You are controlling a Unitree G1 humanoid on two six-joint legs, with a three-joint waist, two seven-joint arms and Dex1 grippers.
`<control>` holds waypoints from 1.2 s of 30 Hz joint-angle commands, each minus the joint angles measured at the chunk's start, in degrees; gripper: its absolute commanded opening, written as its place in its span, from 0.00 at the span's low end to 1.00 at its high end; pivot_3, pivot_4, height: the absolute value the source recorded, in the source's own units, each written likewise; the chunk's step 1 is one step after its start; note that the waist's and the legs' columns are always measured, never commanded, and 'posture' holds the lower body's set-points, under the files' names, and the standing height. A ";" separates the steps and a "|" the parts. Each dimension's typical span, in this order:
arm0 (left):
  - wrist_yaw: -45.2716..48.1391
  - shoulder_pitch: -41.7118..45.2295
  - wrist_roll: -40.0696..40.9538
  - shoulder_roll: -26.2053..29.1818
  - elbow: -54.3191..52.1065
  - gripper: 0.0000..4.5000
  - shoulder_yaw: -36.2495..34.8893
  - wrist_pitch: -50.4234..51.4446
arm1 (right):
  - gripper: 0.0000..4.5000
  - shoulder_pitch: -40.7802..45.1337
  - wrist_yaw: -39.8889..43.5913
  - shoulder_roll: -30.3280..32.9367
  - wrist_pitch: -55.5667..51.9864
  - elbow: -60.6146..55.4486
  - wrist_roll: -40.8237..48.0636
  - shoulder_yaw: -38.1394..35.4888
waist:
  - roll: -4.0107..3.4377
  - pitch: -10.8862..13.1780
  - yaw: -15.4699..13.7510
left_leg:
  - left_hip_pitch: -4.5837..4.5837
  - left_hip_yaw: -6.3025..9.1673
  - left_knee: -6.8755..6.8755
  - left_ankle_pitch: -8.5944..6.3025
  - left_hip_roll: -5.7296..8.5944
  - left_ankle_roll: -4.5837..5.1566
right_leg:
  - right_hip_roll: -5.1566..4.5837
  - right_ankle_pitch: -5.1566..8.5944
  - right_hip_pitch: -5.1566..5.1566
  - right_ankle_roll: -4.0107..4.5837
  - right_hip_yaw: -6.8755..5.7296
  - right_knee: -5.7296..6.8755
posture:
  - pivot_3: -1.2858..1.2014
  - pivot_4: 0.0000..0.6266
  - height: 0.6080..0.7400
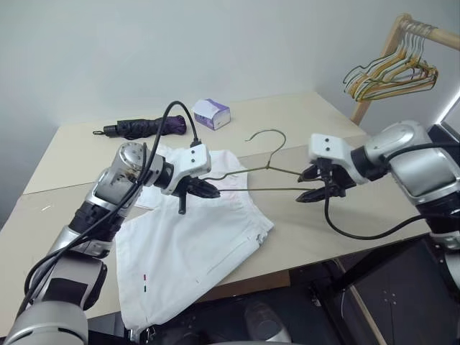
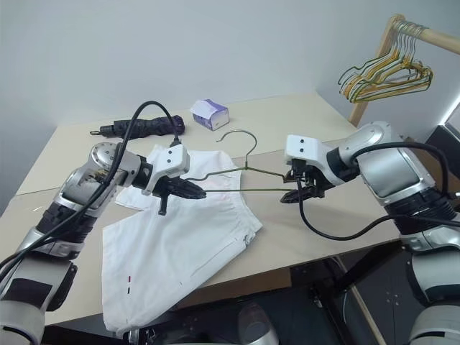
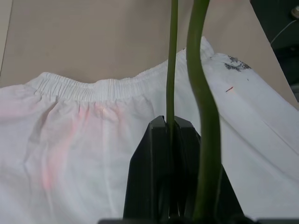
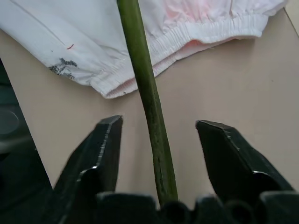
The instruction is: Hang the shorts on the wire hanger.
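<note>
My left gripper is holding the hanger end (image 1: 210, 178) that has to go into the waistband, so my right gripper should grip the opposite end (image 4: 159, 140) before my left gripper moves away.
The white shorts (image 1: 187, 251) lie spread on the table, waistband toward the right, one leg reaching over the near edge. Above them the thin greenish wire hanger (image 1: 267, 166) is held level, its hook pointing away from me. My left gripper (image 1: 208, 190) is shut on the hanger's left end; the left wrist view shows the wire (image 3: 171, 70) pinched between the black fingers (image 3: 149, 158). My right gripper (image 1: 307, 185) is at the hanger's right end. Its fingers (image 4: 105, 140) stand apart on either side of the wire (image 4: 149, 102), not touching it.
A white-and-purple tissue box (image 1: 211, 113) and a folded dark umbrella (image 1: 144, 128) lie at the back of the table (image 1: 302, 108). A bunch of yellow and dark hangers (image 1: 392, 75) hangs on a wooden rack at the far right. The table's near edge runs just below the shorts.
</note>
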State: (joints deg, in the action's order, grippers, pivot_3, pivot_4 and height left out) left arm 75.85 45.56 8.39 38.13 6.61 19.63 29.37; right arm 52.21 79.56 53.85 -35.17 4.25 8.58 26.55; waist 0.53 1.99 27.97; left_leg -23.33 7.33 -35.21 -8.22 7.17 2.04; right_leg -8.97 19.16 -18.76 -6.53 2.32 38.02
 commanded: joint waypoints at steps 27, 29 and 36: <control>1.92 1.33 6.59 1.67 13.99 0.94 -14.82 -16.18 | 0.00 -16.56 0.03 5.61 -15.94 -12.35 7.65 -15.68 | 0.00 -0.01 -0.04 | -0.05 0.03 -0.04 0.00 0.00 0.01 | -0.02 0.00 -0.02 0.00 -0.04 0.00 | 0.34 0.00 1.00; 1.79 -0.51 8.26 2.68 12.31 1.00 -17.06 -14.42 | 0.00 -22.08 -2.38 5.79 -21.11 -14.07 10.87 -20.33 | 0.02 -0.02 -0.22 | -0.09 0.03 -0.04 0.00 0.00 0.01 | -0.03 0.00 -0.08 0.00 -0.04 0.02 | 0.35 0.00 1.00; 3.38 -11.29 18.19 4.22 -2.12 1.00 -23.55 -10.34 | 0.00 -32.67 -14.60 -1.00 -41.33 -14.08 18.92 -32.54 | 0.04 -0.14 -0.59 | -0.09 0.02 -0.10 0.00 -0.03 0.01 | -0.02 -0.13 -0.06 0.18 -0.01 0.05 | 0.36 0.00 1.00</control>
State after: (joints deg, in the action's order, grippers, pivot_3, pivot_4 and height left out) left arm 75.61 33.37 22.96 38.24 10.09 -3.28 13.71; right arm 19.49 68.03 53.97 -71.38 -9.41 25.27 -2.30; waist 0.57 1.86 27.38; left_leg -23.48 7.35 -35.30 -8.21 7.14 2.05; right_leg -8.97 19.02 -18.84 -6.38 2.31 38.07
